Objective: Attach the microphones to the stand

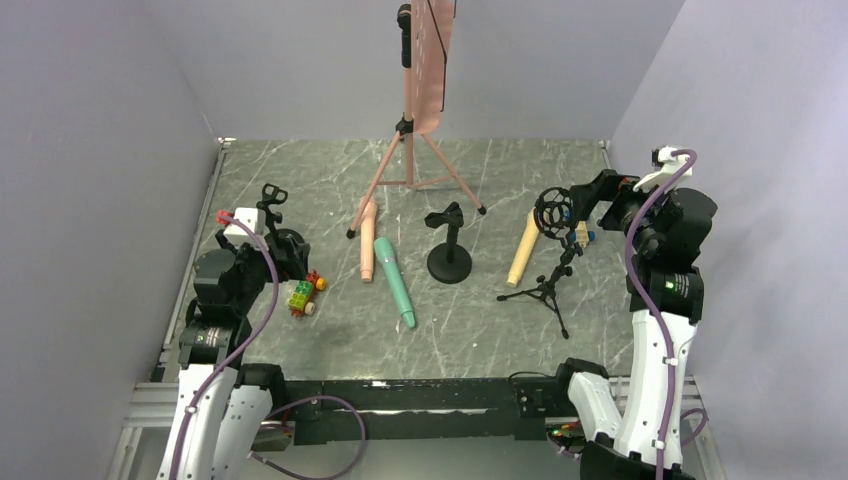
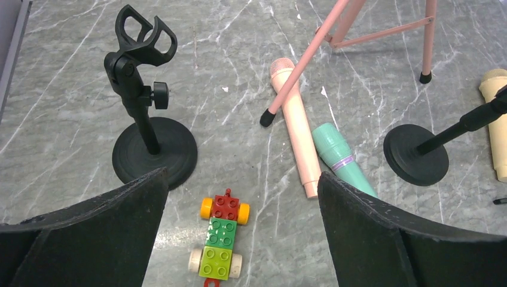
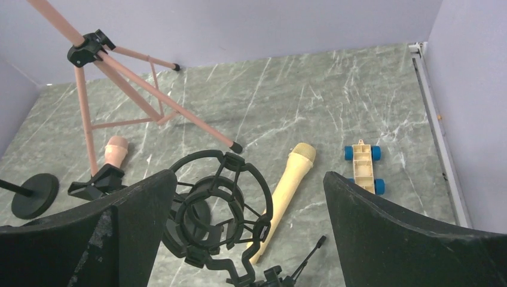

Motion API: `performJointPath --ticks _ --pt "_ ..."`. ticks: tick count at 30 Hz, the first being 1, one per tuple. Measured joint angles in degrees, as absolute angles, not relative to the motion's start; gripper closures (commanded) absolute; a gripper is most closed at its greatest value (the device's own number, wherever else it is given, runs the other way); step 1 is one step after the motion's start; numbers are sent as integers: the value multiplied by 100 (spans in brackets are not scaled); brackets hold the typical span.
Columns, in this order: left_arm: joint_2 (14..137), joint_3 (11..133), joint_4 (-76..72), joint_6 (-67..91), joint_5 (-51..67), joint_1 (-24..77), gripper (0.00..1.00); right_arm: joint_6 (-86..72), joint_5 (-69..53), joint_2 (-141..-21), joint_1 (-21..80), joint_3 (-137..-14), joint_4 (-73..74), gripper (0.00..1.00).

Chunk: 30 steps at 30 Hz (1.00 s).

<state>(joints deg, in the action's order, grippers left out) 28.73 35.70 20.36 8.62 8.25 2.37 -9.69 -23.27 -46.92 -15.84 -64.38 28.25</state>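
Note:
My left gripper is going to take the second clip stand (image 2: 147,127) by its neck and put it beside the teal microphone (image 1: 364,322) first, because the stand is far from the teal microphone.
Three microphones lie on the marble table: a pink one (image 1: 367,245) (image 2: 296,128), a teal one (image 1: 395,282) (image 2: 344,158) and a cream one (image 1: 523,247) (image 3: 284,191). A black round-base stand with a clip (image 1: 449,245) stands mid-table. A second clip stand (image 1: 272,195) (image 2: 143,95) is at the left. A black tripod stand with a shock mount (image 1: 552,212) (image 3: 215,209) is at the right. My left gripper (image 1: 292,255) (image 2: 242,179) is open and empty above a brick toy car. My right gripper (image 1: 585,212) (image 3: 246,176) is open and empty, just to the right of the shock mount.
A pink tripod music stand (image 1: 420,120) stands at the back with a black object at its top. A red, green and lime brick car (image 1: 304,293) (image 2: 221,242) lies under my left gripper. A cream car with blue wheels (image 3: 363,167) lies near the right wall.

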Motion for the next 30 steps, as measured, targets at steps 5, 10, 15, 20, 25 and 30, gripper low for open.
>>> performJointPath --ticks 5,10,15,20,25,30 --pt "2871 3570 2034 862 878 237 1 -1017 -2281 -4685 -1584 -6438 2853 0" --pt "2873 3570 2034 862 921 237 1 -1052 -2276 -4674 -1584 -6438 2873 0" --pt "2873 3570 2032 862 958 237 1 -908 -2473 -4650 -1584 -6401 2858 0" --pt "2971 3570 1953 904 1181 292 1 93 -4051 -4626 -1594 -6311 2991 0" --pt "3387 4045 2418 1253 1369 336 1 950 -5398 -4584 -1588 -6305 3315 0" --pt "3835 5347 3208 1763 1024 336 1 1157 -5817 -4563 -1588 -6171 3341 0"
